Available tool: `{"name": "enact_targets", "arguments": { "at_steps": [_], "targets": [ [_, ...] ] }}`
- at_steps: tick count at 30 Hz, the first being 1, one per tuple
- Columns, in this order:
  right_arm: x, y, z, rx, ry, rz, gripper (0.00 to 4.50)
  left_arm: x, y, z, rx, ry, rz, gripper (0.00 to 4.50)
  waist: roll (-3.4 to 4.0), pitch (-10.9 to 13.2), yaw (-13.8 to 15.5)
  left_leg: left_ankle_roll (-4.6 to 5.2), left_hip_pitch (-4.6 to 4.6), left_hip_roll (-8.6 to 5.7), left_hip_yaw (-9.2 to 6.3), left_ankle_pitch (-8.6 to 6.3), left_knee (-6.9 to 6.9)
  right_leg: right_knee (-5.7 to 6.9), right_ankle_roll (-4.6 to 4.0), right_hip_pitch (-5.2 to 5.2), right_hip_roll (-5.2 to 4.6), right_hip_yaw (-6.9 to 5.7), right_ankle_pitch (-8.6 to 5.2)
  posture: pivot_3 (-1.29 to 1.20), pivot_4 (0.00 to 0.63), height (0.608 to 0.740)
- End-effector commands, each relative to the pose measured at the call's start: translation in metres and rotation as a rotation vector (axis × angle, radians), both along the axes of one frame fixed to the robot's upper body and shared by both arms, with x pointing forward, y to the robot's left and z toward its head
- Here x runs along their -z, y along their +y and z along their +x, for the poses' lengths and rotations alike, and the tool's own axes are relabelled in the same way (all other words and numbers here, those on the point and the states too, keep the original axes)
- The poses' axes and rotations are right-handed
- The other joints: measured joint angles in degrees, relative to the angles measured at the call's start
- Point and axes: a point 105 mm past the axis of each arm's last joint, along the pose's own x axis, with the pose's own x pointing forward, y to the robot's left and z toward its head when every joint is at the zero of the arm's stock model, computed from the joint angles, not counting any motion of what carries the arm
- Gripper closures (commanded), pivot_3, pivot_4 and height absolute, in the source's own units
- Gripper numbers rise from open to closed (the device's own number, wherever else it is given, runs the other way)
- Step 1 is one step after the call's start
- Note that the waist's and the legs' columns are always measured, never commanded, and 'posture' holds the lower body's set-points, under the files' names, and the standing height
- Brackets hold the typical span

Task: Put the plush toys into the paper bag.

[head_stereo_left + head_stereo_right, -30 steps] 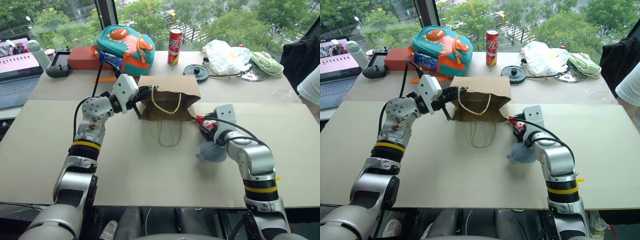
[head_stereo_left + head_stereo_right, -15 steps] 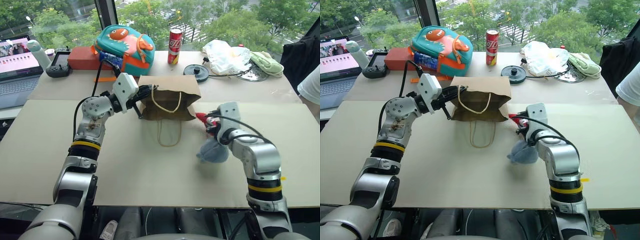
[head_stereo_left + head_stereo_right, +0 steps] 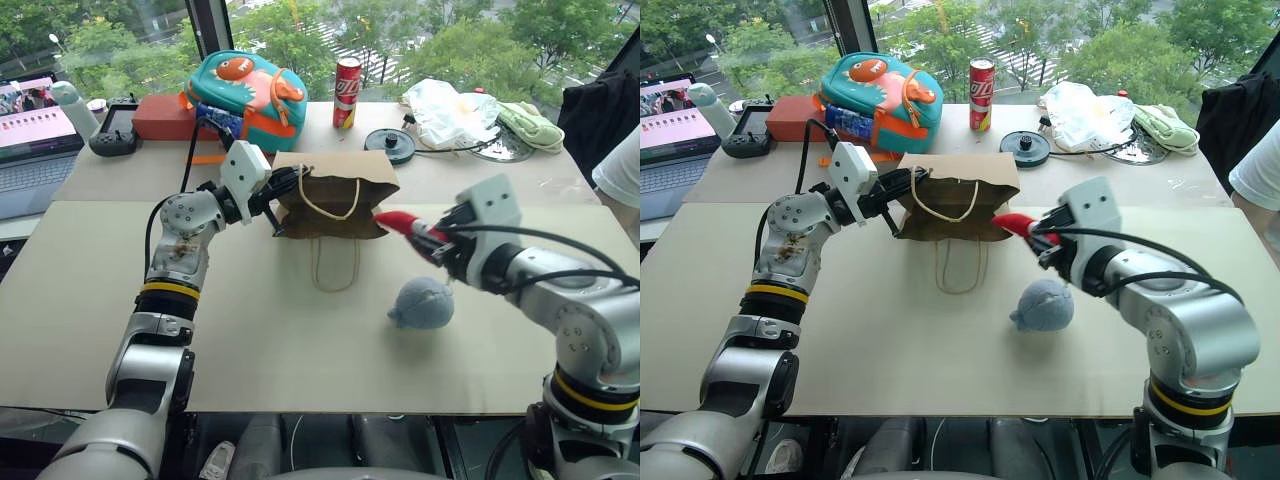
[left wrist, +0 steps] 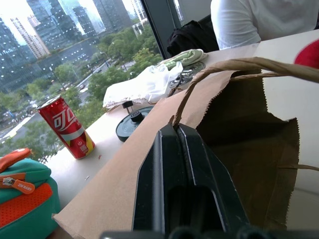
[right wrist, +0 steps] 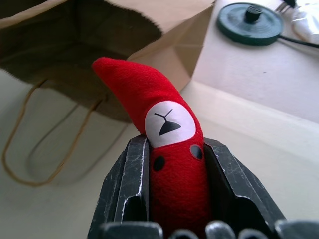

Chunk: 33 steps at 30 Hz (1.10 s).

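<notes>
My right gripper should keep moving in, as the red plush toy's pointed end faces the paper bag's wide opening, until it can let the toy go inside.
The brown paper bag lies on its side on the table, its mouth facing me and its lower twine handle spread on the surface. My left gripper is shut on the bag's upper twine handle near its left end, holding the mouth up; the twine sits between its fingers. My right gripper is shut on the red plush toy, held in the air just right of the bag's mouth with its tip pointing at the bag. The grey-blue plush toy rests on the table under the right arm.
Behind the bag stand a teal-and-orange dinosaur backpack, a red can, a black round disc and a white plastic bag. A laptop is far left. A person's white sleeve is at the right edge.
My right gripper closed on the red toy and lifted it off the table, up and back, leaving the grey-blue toy uncovered. The left gripper kept its hold on the bag.
</notes>
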Motion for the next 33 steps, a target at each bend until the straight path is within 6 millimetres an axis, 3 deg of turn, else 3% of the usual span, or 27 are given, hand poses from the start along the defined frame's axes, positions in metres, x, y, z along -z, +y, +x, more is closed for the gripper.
{"name": "enact_targets", "arguments": {
  "at_steps": [1, 13, 18, 25, 28, 33],
  "targets": [
    [0.002, 0.026, -0.002, -0.050, -0.011, 0.026, 2.96, -0.017, -0.002, -0.003, 0.009, -0.053, -0.022, 4.50, 0.00, 0.00, 0.01, 0.00, 0.00, 0.00, 0.00, 0.00, 0.00, 0.00, 0.00, 0.00, 0.00, 0.00, 0.00, 0.00, 0.150, 0.739],
    [0.001, 0.064, 0.073, 0.212, -0.108, 0.174, 2.96, -0.020, -0.012, -0.009, 0.049, -0.043, -0.039, 4.50, 0.02, -0.01, 0.05, -0.01, -0.02, -0.02, 0.00, 0.01, 0.01, 0.07, -0.01, -0.07, -0.04, -0.02, 0.01, 0.00, 0.150, 0.739],
    [-0.015, 0.095, 0.106, 0.228, -0.138, 0.299, 2.96, -0.016, -0.021, -0.013, 0.078, -0.030, -0.043, 4.50, 0.02, -0.01, -0.18, -0.01, 0.01, 0.00, 0.02, 0.01, -0.04, 0.14, -0.03, -0.10, -0.03, -0.01, 0.02, 0.00, 0.150, 0.739],
    [-0.005, 0.098, 0.134, 0.320, -0.118, 0.347, 2.96, -0.015, -0.026, -0.016, 0.096, -0.022, -0.045, 4.50, 0.04, -0.02, 0.07, -0.04, 0.04, -0.03, -0.01, 0.02, -0.20, 0.39, -0.04, -0.09, -0.09, -0.07, 0.03, 0.00, 0.150, 0.739],
    [-0.004, 0.098, 0.137, 0.325, -0.121, 0.356, 2.23, -0.015, -0.026, -0.016, 0.095, -0.020, -0.045, 4.50, 0.04, -0.02, -0.05, -0.04, 0.00, -0.08, 0.02, 0.02, -0.21, 0.33, -0.05, -0.12, -0.16, -0.06, 0.03, 0.00, 0.150, 0.739],
    [-0.006, 0.102, 0.135, 0.283, -0.117, 0.342, 0.58, -0.013, -0.024, -0.016, 0.086, -0.017, -0.045, 4.50, 0.05, -0.02, -0.26, -0.04, 0.04, -0.04, 0.01, 0.02, -0.25, 0.36, -0.05, -0.15, -0.12, -0.06, 0.03, 0.00, 0.150, 0.739]
  ]
}}
